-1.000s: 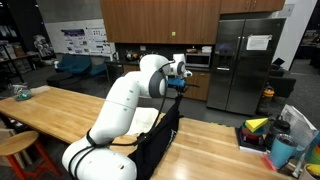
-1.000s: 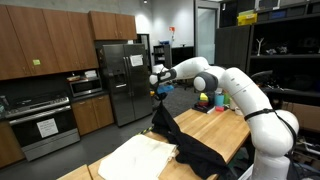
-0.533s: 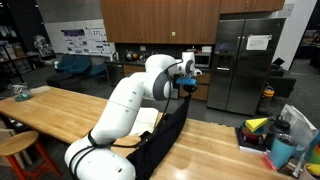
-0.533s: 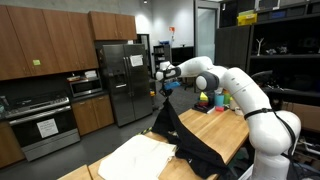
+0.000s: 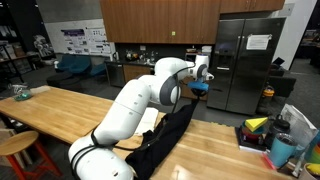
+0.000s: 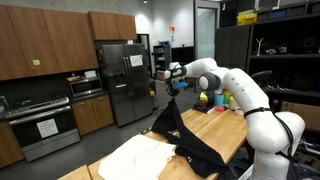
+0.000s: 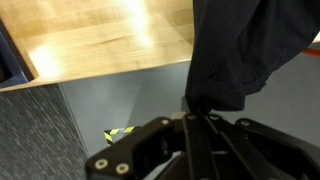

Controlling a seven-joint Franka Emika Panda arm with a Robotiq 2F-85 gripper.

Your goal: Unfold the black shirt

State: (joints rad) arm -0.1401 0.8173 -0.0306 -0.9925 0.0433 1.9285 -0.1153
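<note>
I can see the black shirt stretched long [image 5: 177, 124] from its heap to the table edge [image 7: 150, 68], so my gripper should lower the pinched end next and let go there.
The black shirt [image 5: 172, 130] hangs from my gripper [image 5: 199, 86] in a long stretched fold down to the wooden table. In an exterior view the gripper [image 6: 171, 84] holds it high above the table and the shirt [image 6: 180, 135] spreads in a dark heap below. In the wrist view my gripper [image 7: 197, 112] is shut on a pinch of the black shirt [image 7: 240, 50], which drapes away over the table edge.
A cream-white cloth [image 6: 135, 158] lies flat on the wooden table [image 5: 60, 110] beside the shirt. Coloured items and a bin [image 5: 270, 135] sit at one end of the table. A steel fridge [image 5: 245, 55] and cabinets stand behind.
My gripper has moved further sideways toward the fridge with the shirt in it, pulling the fabric out longer and more taut.
</note>
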